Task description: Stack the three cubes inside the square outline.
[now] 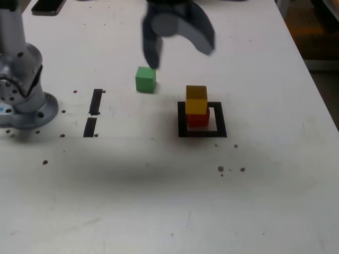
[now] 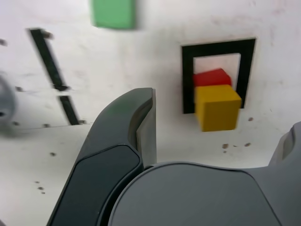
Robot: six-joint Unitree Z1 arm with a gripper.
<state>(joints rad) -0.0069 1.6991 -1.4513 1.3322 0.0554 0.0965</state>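
Note:
I can see the green cube (image 1: pixel 145 80) clear of the stack and square to my open fingers, so I go on moving my gripper toward it until the fingers are on either side of it (image 1: pixel 145 83).
The yellow cube (image 1: pixel 196 100) (image 2: pixel 217 106) sits on the red cube (image 1: pixel 198 118) (image 2: pixel 211 77), both inside the black square outline (image 1: pixel 181 120) (image 2: pixel 188 80) on the white table. The green cube (image 1: pixel 145 79) (image 2: pixel 113 12) lies alone on the table, behind the outline and towards the exterior view's left. My gripper (image 1: pixel 180 50) (image 2: pixel 218 136) hangs high above the table over the stack and is open, with nothing between its fingers. One dark finger (image 1: pixel 151 53) hovers high up and in front of the green cube; the other finger (image 1: pixel 204 39) is high up and to the right of the stack.
The arm's grey base (image 1: pixel 21 103) stands at the exterior view's left. Two short black tape strips (image 1: pixel 96 101) (image 1: pixel 90 127) lie between the base and the cubes. A dark flat object (image 1: pixel 47 5) rests at the table's far edge. The table's right edge (image 1: pixel 318 79) runs diagonally.

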